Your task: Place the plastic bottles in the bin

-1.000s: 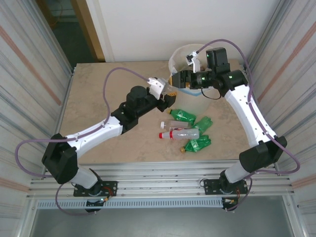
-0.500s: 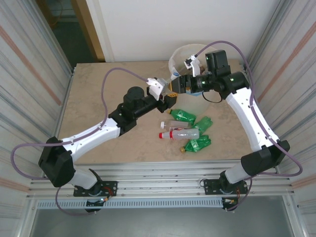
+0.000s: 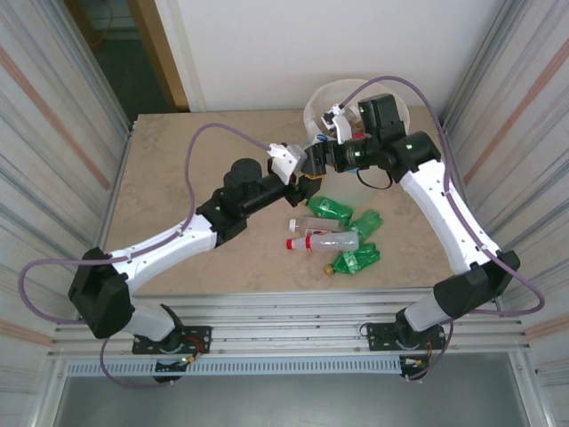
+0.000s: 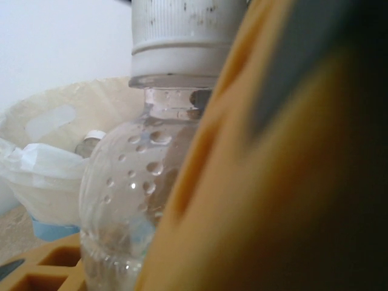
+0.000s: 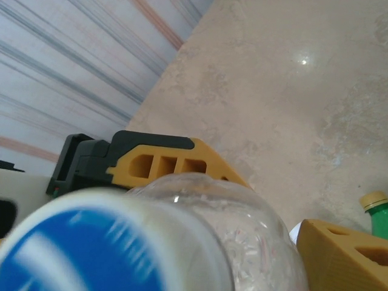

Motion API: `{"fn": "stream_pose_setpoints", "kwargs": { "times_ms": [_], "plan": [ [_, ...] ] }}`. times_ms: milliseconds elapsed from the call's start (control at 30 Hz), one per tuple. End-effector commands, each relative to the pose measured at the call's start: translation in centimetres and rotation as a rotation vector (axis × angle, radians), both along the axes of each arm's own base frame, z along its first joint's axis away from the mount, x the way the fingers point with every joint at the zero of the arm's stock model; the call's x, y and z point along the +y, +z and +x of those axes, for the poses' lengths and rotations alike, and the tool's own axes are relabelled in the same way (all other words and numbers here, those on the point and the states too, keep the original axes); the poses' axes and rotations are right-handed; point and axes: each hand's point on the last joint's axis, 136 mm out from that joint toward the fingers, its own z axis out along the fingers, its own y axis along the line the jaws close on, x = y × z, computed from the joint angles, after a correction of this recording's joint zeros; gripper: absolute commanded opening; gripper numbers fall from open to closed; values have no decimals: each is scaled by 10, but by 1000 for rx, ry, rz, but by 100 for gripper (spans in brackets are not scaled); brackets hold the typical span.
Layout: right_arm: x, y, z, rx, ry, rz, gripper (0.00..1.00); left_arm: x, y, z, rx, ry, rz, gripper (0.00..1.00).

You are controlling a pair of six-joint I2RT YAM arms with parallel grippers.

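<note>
Next, I close my right gripper on the clear bottle (image 4: 127, 176), which my left gripper is holding short of the bin's rim, and carry it into the bin (image 3: 329, 100).
My left gripper (image 3: 302, 174) is shut on a clear plastic bottle (image 4: 133, 200) with a blue-topped white cap, held up just left of the bin (image 3: 322, 94). The bottle's body sits between its yellow fingers (image 4: 279, 182). My right gripper (image 3: 318, 158) stands open right against the left one. The same bottle (image 5: 242, 230), with its blue-topped cap, lies between its spread fingers (image 5: 339, 254). On the table lie three green bottles (image 3: 333, 209) (image 3: 364, 222) (image 3: 356, 260) and a clear one with a red cap (image 3: 324, 242). The cream bin's lined rim (image 4: 48, 115) shows behind the held bottle.
Striped fabric curtains (image 3: 53, 124) close in the table on both sides. The marble tabletop (image 3: 178, 160) is bare to the left of the arms. A metal rail (image 3: 284, 311) runs along the near edge, by the arm bases.
My right gripper has moved slightly beside the left gripper, and its jaws have stayed about as open as before. The left arm has shifted only slightly, still holding the bottle.
</note>
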Motion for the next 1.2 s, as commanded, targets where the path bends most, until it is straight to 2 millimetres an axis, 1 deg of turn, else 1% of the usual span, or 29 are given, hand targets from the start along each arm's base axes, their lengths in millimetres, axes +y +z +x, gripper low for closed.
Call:
{"fn": "stream_pose_setpoints", "kwargs": {
  "times_ms": [0, 67, 200, 233, 300, 367, 433, 500, 567, 633, 733, 833, 900, 1067, 1167],
  "plan": [
    [3, -15, -3, 50, 11, -23, 87, 6, 39, -15, -106, -22, -69, 33],
    [3, -15, -1, 56, 11, -24, 82, 7, 42, -15, -112, -16, -72, 33],
    [-1, -9, 3, 50, -2, -12, 60, 10, 45, -14, -118, 3, -75, 33],
    [-2, -6, 4, 48, -7, -3, 56, 11, 44, -13, -119, 7, -72, 33],
    [-3, -1, 5, 43, -7, 18, 50, 12, 45, -13, -118, 12, -70, 35],
    [-4, 4, 7, 37, -17, 35, 47, 12, 45, -14, -116, 6, -68, 44],
    [-7, 13, 9, 20, -30, 57, 46, 12, 45, -17, -112, -2, -64, 67],
    [-10, 22, 12, 1, -48, 81, 45, 13, 45, -19, -105, -7, -59, 84],
    [-16, 32, 16, -22, -73, 105, 44, 16, 46, -23, -105, -13, -59, 98],
    [-24, 45, 20, -53, -101, 132, 42, 21, 52, -31, -119, -25, -76, 99],
    [-38, 65, 28, -97, -152, 167, 41, 30, 66, -45, -151, -44, -110, 99],
    [-57, 85, 40, -141, -216, 205, 41, 42, 79, -57, -170, -45, -144, 99],
    [-69, 97, 50, -171, -256, 229, 41, 51, 83, -63, -172, -34, -153, 99],
    [-102, 126, 81, -227, -367, 262, 41, 82, 83, -63, -181, 83, -199, 99],
    [-120, 129, 103, -244, -433, 253, 41, 102, 78, -57, -161, 185, -223, 99]
  ]
}}
